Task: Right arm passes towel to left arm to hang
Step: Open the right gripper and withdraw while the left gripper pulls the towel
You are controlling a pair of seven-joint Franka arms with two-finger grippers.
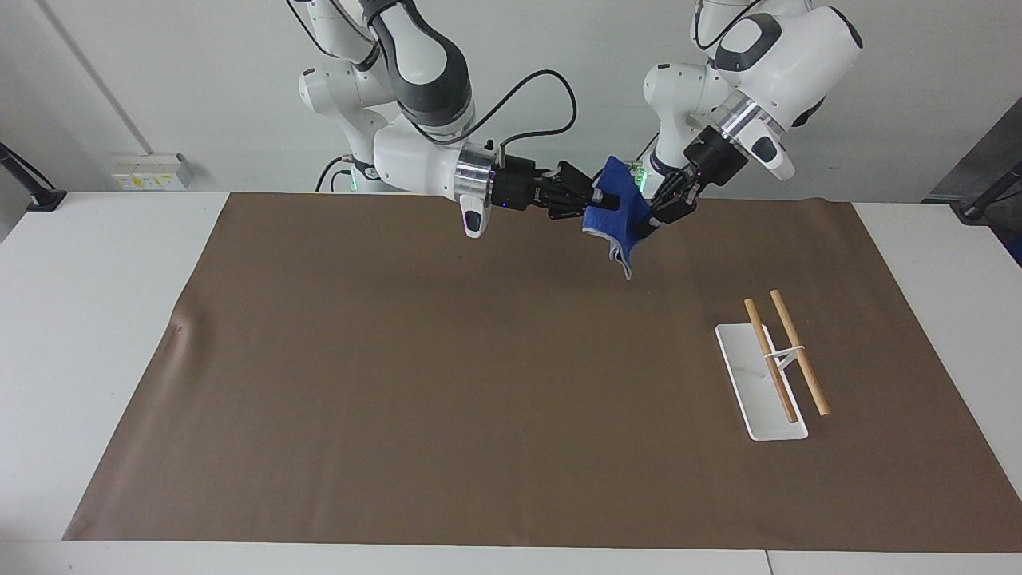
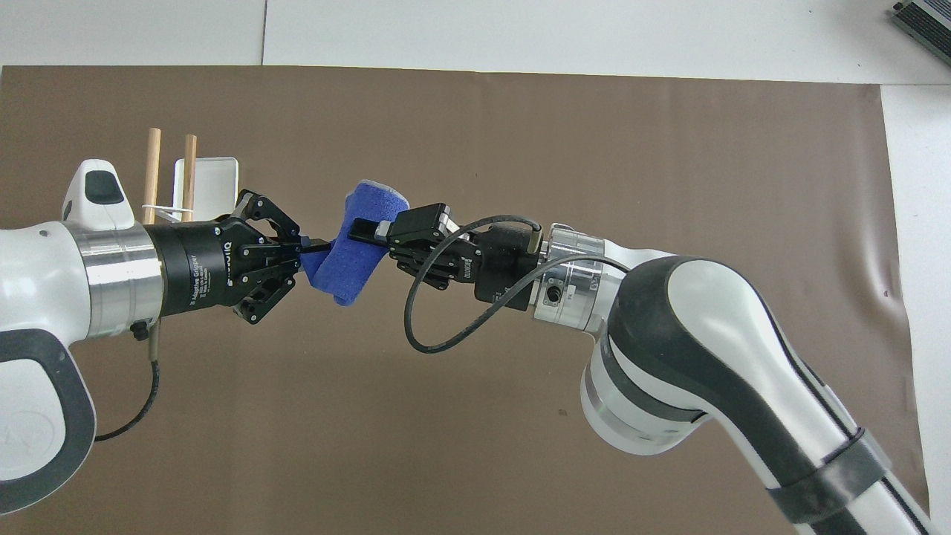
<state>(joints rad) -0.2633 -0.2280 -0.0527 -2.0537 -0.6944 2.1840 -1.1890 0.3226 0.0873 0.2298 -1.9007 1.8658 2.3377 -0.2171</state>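
The towel's far edge [image 2: 380, 206] is still pinched in my right gripper and its other edge is in my left gripper, so next my right gripper opens and moves back before I reach the wooden rods.
The bright blue towel [image 1: 619, 222] hangs in the air between the two grippers, high above the brown mat and well inside its edges. My right gripper [image 1: 605, 200] is shut on one side of it, also seen in the overhead view [image 2: 364, 227]. My left gripper [image 1: 643, 227] has its fingers shut on the other edge of the towel [image 2: 349, 271], as the overhead view [image 2: 310, 250] shows. Both arms reach toward each other, the right one nearly level, the left one slanting down. The towel's lower corner droops free above the mat.
A white tray [image 1: 778, 427] with two wooden rods [image 1: 798, 351] stands on the brown mat [image 1: 479, 359] toward the left arm's end, farther from the robots than the towel. In the overhead view the tray [image 2: 219, 167] is partly covered by the left wrist.
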